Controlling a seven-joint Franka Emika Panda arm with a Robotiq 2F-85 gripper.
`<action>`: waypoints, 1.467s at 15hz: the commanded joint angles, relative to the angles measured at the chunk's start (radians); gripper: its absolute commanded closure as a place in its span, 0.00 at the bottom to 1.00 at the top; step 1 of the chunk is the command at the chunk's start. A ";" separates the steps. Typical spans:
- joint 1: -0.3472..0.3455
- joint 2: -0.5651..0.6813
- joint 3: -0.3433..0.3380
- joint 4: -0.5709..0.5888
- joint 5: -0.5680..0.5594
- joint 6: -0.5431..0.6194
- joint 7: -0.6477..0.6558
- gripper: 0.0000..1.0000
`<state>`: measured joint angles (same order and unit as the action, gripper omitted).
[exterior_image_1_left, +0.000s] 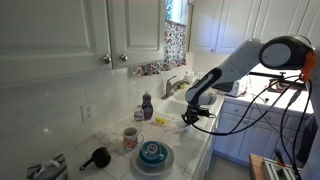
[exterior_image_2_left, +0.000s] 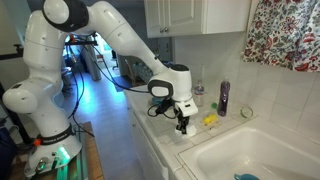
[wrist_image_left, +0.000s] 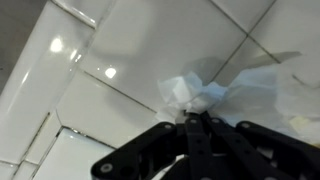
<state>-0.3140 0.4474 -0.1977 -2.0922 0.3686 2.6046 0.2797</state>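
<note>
Next, my gripper pulls the tissue back toward the blue bowl (exterior_image_1_left: 152, 153), because the white tissue in my gripper (exterior_image_2_left: 190, 134) is near the sink's edge, where the counter ends.
My gripper (wrist_image_left: 196, 125) hangs just above the white tiled counter (wrist_image_left: 110, 50), with its black fingers pressed together. A crumpled white tissue (wrist_image_left: 192, 92) sits at the fingertips and seems pinched between them. In both exterior views the gripper (exterior_image_1_left: 190, 117) (exterior_image_2_left: 183, 125) is low over the counter beside the sink (exterior_image_2_left: 250, 155). A small yellow thing (exterior_image_2_left: 210, 121) (exterior_image_1_left: 160, 122) lies on the counter close by.
A purple bottle (exterior_image_2_left: 223, 97) (exterior_image_1_left: 147, 105) stands against the tiled wall. A mug (exterior_image_1_left: 130, 138), a blue bowl on a plate (exterior_image_1_left: 152, 153) and a black pan (exterior_image_1_left: 97, 157) sit further along the counter. A faucet (exterior_image_1_left: 172, 87) stands behind the sink.
</note>
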 joint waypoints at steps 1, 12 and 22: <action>-0.015 0.023 -0.007 0.038 0.050 0.006 0.042 0.99; 0.100 0.040 0.077 0.012 -0.025 -0.017 -0.057 0.99; 0.152 0.088 0.190 0.111 -0.032 -0.138 -0.196 0.99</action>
<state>-0.1578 0.4931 -0.0257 -2.0215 0.3380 2.5172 0.1263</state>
